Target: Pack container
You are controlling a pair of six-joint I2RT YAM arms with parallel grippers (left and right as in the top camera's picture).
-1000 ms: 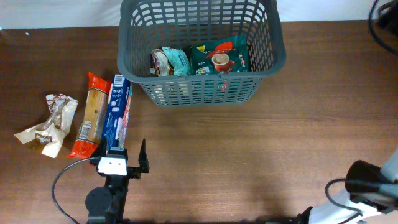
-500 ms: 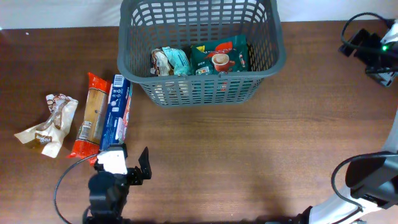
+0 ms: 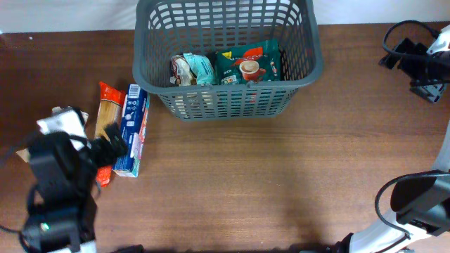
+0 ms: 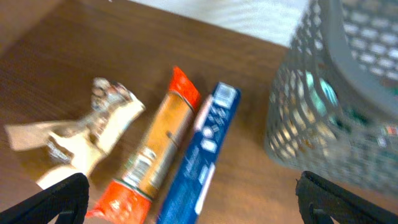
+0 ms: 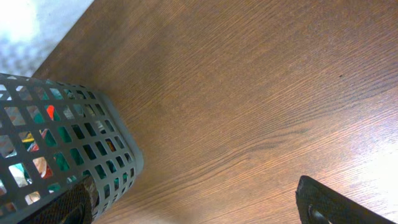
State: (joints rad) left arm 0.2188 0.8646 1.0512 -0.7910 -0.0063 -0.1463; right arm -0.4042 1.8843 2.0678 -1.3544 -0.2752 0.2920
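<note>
The robot's left gripper should pick up the blue box (image 3: pixel 133 126) first and put it down behind the green packet, because the box is on the other side of the container from the robot's right gripper.
The dark grey lattice container (image 3: pixel 228 98) stands at the back centre. It holds a teal and white packet (image 3: pixel 193 69) and a green packet (image 3: pixel 247 65). Left of it on the table lie a blue box (image 3: pixel 131 130), an orange packet (image 3: pixel 107 105) and a crumpled white packet (image 3: pixel 68 112), partly hidden under my left arm. My left gripper (image 3: pixel 105 144) is open above the near ends of the orange packet (image 4: pixel 158 146) and blue box (image 4: pixel 202 155), holding nothing (image 4: pixel 199 208). My right gripper (image 3: pixel 394 56) is open and empty (image 5: pixel 199 208), right of the container (image 5: pixel 68 149).
The brown wooden table (image 3: pixel 281 183) spreads in front of the container. A white surface lies beyond its far edge (image 3: pixel 63 14). Cables and part of the right arm's base show at the lower right (image 3: pixel 415 204). The white packet also shows in the left wrist view (image 4: pixel 87 134).
My left arm has swung from the front of the table to the left and now hangs over the packets. My right arm came down at the back right and has barely moved sideways.
</note>
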